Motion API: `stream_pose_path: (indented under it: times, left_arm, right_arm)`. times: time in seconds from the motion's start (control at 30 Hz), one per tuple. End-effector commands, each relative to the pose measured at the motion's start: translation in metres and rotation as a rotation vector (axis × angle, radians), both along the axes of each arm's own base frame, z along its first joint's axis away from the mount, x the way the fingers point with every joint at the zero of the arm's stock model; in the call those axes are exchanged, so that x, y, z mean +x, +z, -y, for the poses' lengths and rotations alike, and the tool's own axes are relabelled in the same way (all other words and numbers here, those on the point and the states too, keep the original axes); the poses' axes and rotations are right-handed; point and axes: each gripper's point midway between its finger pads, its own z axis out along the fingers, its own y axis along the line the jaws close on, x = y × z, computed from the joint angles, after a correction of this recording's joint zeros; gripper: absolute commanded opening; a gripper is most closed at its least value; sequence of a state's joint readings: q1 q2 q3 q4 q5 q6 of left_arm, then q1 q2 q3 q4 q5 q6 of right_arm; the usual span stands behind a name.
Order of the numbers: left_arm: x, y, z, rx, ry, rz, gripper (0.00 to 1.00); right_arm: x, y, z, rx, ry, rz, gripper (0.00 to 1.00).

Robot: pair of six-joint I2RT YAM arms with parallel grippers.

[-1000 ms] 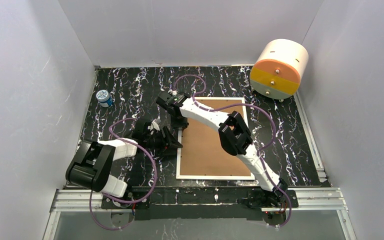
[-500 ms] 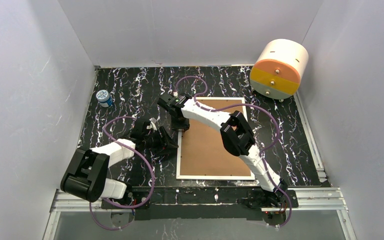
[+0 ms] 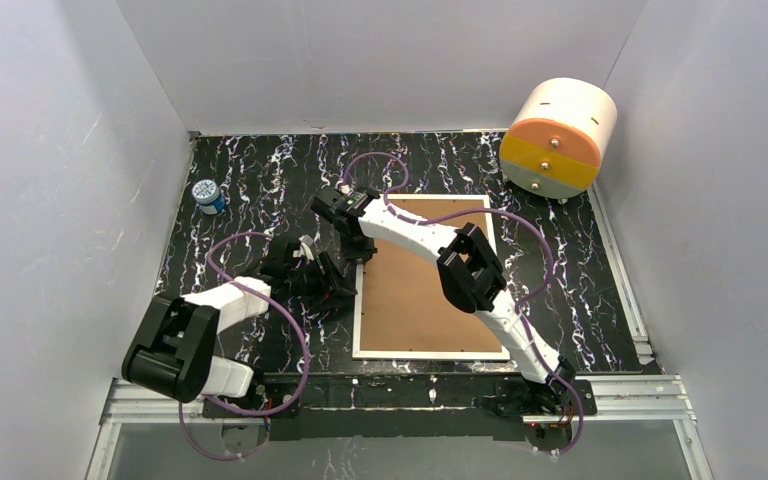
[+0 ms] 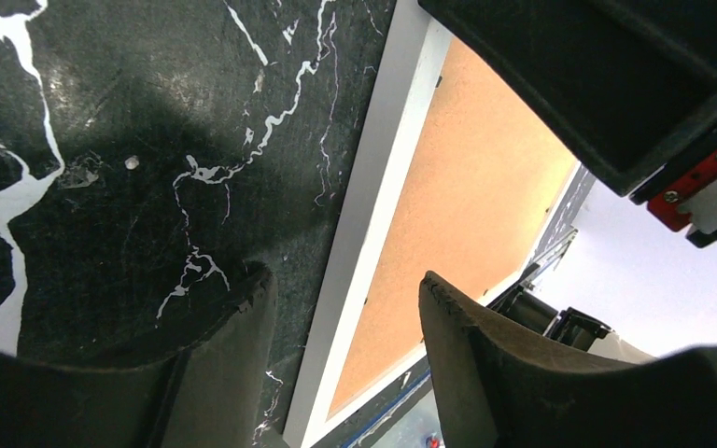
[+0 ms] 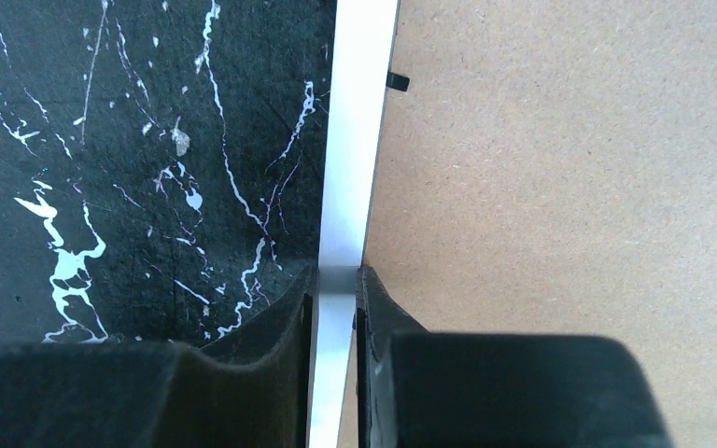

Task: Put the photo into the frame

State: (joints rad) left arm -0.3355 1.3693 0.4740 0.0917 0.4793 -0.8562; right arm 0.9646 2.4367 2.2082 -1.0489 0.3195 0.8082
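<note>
Next, I close my left gripper on the white rim (image 3: 358, 312) and lift the frame onto its edge, because the frame is lying flat with its brown back (image 3: 425, 305) up.
The frame (image 3: 425, 290) lies flat on the black marbled table with its brown back up and its narrow white rim around it. My right gripper (image 3: 359, 250) (image 5: 336, 275) is shut on the frame's left rim (image 5: 355, 140) near the middle, one finger outside over the table and one on the brown back. My left gripper (image 3: 343, 290) (image 4: 344, 278) stands open astride the same rim (image 4: 383, 187) further toward me, its fingers apart from it. The photo is not in view.
A white-and-orange drum (image 3: 558, 138) lies at the back right. A small blue-lidded jar (image 3: 207, 196) stands at the back left. White walls close in three sides, and purple cables loop over both arms.
The right gripper's fingers have closed onto the frame's left rim. The left arm drew back slightly toward the left, then held still.
</note>
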Motion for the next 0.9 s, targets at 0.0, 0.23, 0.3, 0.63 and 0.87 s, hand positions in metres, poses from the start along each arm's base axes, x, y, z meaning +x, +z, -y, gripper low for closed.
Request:
stream_pose_path:
  times: [0.0, 0.23, 0.3, 0.63, 0.87]
  left_arm:
    - [-0.024, -0.037, -0.020, 0.115, 0.002, -0.101, 0.58]
    - [-0.022, -0.039, -0.003, 0.018, -0.050, -0.119, 0.63]
    - [-0.021, -0.039, 0.001, -0.001, -0.057, -0.120, 0.63]
    - [-0.012, -0.023, 0.016, -0.102, -0.080, -0.096, 0.58]
    - [-0.017, -0.012, 0.029, -0.215, -0.122, -0.111, 0.41]
  right_arm:
    - [-0.005, -0.009, 0.003, -0.038, 0.008, -0.023, 0.19]
    - [0.004, 0.050, -0.021, 0.118, -0.013, 0.035, 0.19]
    - [0.004, 0.062, -0.023, 0.152, -0.020, 0.039, 0.19]
    - [-0.002, 0.078, -0.021, 0.227, -0.038, 0.002, 0.19]
    - [0.000, 0.094, -0.020, 0.286, -0.050, -0.017, 0.28]
